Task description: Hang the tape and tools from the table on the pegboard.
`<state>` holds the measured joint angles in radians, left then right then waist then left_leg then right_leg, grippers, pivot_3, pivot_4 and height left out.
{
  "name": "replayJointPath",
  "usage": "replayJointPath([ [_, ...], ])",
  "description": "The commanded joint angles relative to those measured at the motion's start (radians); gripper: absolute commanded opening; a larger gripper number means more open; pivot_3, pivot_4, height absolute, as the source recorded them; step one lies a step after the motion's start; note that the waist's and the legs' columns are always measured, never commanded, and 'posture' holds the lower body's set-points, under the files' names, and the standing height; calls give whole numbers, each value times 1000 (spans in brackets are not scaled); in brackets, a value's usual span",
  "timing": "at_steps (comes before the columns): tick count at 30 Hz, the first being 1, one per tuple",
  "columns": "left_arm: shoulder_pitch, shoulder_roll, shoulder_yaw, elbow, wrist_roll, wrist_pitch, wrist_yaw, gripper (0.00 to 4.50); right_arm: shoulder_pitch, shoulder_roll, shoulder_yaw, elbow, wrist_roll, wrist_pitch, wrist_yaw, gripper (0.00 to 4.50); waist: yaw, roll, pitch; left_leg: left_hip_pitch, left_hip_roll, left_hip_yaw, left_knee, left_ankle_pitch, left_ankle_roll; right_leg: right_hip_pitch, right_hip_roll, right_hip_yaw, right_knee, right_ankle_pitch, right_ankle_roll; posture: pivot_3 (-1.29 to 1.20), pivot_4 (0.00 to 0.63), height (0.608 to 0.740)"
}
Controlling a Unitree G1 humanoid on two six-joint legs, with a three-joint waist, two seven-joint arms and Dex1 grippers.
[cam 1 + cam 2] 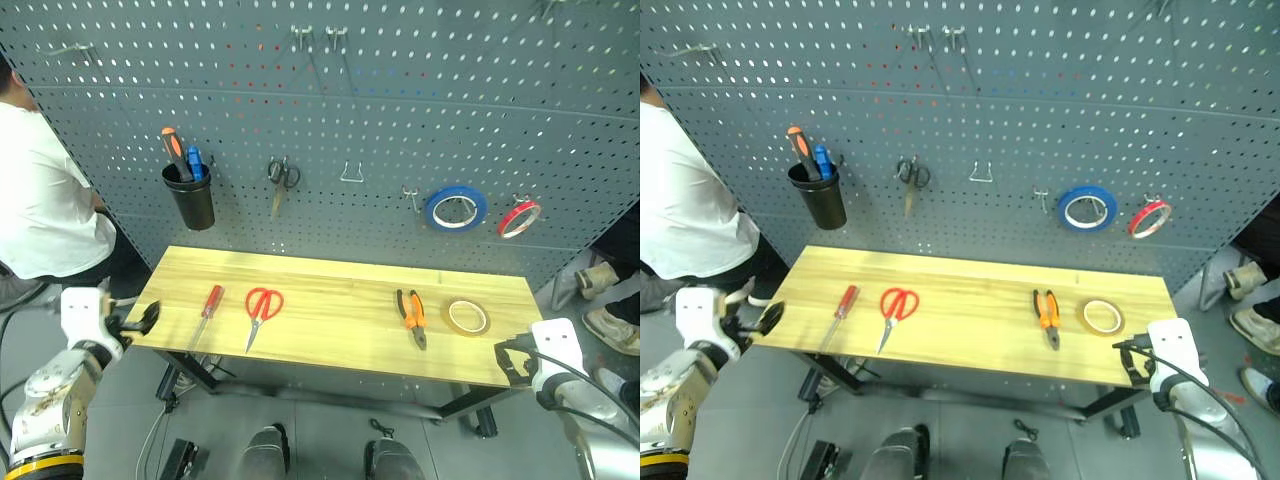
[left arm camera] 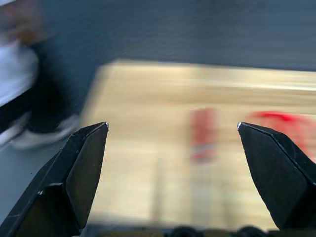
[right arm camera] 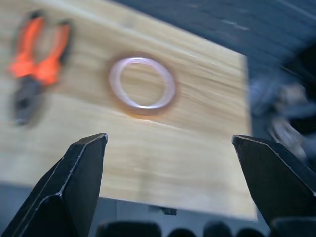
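Note:
The robot's right gripper should keep heading for the yellowish tape [image 1: 447, 316], which lies flat and clear of the pliers, and close with one finger inside the tape's hole [image 1: 467, 317].
On the light wooden table [image 1: 340, 345] lie four things in a row: a red-handled screwdriver [image 1: 209, 306], red-handled scissors [image 1: 261, 309], orange-and-black pliers [image 1: 412, 315] and a thin yellowish tape ring [image 1: 467, 317]. Behind the table stands the dark grey-blue pegboard [image 1: 400, 110] with bare hooks [image 1: 351, 174]. My left gripper [image 1: 143, 320] hangs open at the table's left end, near the screwdriver. At the right front corner my right gripper [image 1: 512, 360] is open, just short of the tape [image 3: 142, 83] and pliers [image 3: 35, 64]. Both grippers are empty.
On the pegboard hang a black cup [image 1: 190, 197] with orange and blue handled tools, small black scissors [image 1: 282, 178], a blue tape roll [image 1: 456, 209] and a red roll [image 1: 519, 218]. A person in a white shirt [image 1: 35, 195] stands at the left; another person's legs and shoes [image 1: 605, 300] show at the right.

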<state>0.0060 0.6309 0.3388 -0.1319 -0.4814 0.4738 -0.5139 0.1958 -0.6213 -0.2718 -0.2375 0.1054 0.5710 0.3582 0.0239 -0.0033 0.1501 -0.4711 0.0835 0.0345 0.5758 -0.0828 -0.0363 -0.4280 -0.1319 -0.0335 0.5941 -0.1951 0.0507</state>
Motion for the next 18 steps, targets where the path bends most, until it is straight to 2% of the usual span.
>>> replayJointPath([
  [1, -62, 52, -115, -210, -92, 112, -118, 4465, -76, -107, 25, 41, 25, -11, 146, 4500, 2, -4, 38, 1, 0, 0, 0, 0, 0, 0, 0, 0, 0, 0, 0, 73, 298, 740],
  [4, -171, 73, -234, -283, -136, 161, -224, 4465, -167, -200, 96, 149, 14, -68, 274, 4500, 3, -7, 85, -1, 0, 0, 3, 0, 0, -2, 1, 2, 2, 0, 0, 57, 338, 740],
  [9, -360, 40, -376, -270, -204, 208, -386, 4465, -352, -261, 186, 352, -18, -143, 387, 4500, 3, -16, 135, -4, -1, 0, 13, 3, 5, -2, 6, 12, 10, 0, 1, 32, 381, 740],
  [12, -463, -20, -446, -191, -207, 186, -480, 4465, -508, -254, 255, 501, -48, -155, 436, 4500, -2, -19, 162, -11, -4, 2, 15, 4, 10, -11, 7, 22, 17, -1, 3, 13, 403, 740],
  [13, -485, -37, -459, -171, -205, 179, -500, 4465, -545, -250, 270, 540, -55, -158, 447, 4500, -4, -20, 171, -12, -4, 1, 16, 7, 16, -11, 7, 22, 17, -2, 4, 12, 406, 740],
  [18, -565, -115, -500, -98, -197, 174, -560, 4465, -717, -218, 367, 791, -123, -263, 514, 4500, -11, -22, 198, -16, -4, 1, 16, 6, 20, -14, 8, 22, 19, -5, 9, 14, 435, 740],
])
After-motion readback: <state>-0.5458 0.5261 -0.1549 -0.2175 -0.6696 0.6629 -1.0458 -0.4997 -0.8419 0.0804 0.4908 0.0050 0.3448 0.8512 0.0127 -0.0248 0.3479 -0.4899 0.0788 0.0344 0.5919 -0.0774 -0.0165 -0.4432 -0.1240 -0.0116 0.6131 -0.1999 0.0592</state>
